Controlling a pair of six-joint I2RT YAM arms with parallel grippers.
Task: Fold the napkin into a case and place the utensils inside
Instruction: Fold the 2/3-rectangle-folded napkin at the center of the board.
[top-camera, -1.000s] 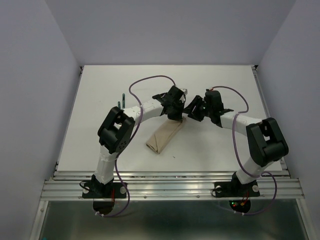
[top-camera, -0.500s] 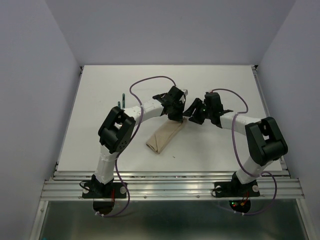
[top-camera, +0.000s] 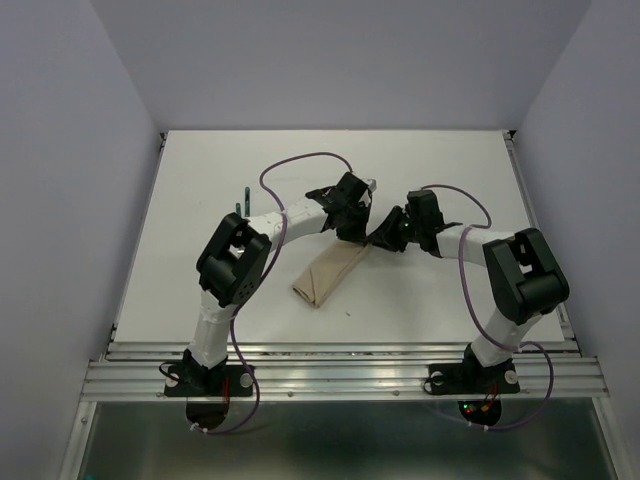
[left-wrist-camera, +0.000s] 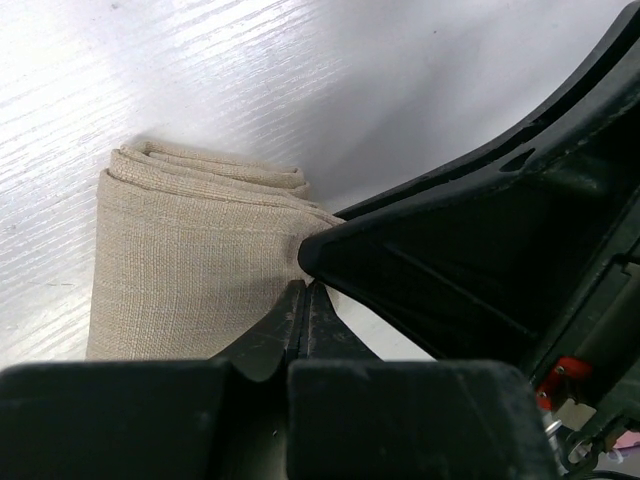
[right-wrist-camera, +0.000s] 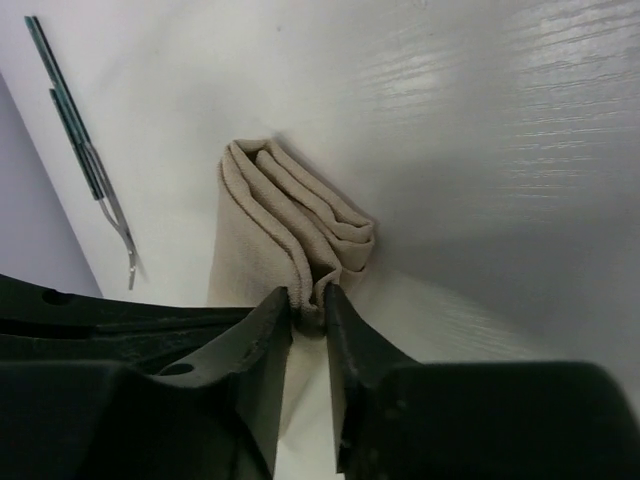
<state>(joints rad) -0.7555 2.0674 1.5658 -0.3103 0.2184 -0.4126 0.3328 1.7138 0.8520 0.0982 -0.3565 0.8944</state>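
Note:
My left gripper's fingers are closed beside the napkin fold in my right gripper (left-wrist-camera: 322, 218). Next, my left gripper opens, goes around both sides of the folded edge (left-wrist-camera: 284, 270) and closes on it.
The napkin (top-camera: 330, 272) lies folded into a narrow beige case, running diagonally on the white table. My left gripper (top-camera: 354, 236) is at its far end. In the left wrist view its jaws (left-wrist-camera: 305, 290) are pressed together, tips at the cloth's (left-wrist-camera: 190, 270) edge, with no cloth seen between them. My right gripper (top-camera: 381, 240) meets the same end from the right. Its jaws (right-wrist-camera: 310, 298) pinch a fold of the layered cloth (right-wrist-camera: 265, 220). The utensils (top-camera: 242, 201) lie apart at the far left, with green handles and a fork (right-wrist-camera: 85, 165).
The right gripper's black finger (left-wrist-camera: 470, 250) fills the right side of the left wrist view, close beside the left jaws. The table's (top-camera: 450, 170) metal rail (top-camera: 340, 355) runs along the near edge. Grey walls enclose the sides.
My right gripper has moved left and down to the napkin's far end and closed on a fold. The left gripper and the napkin have stayed put.

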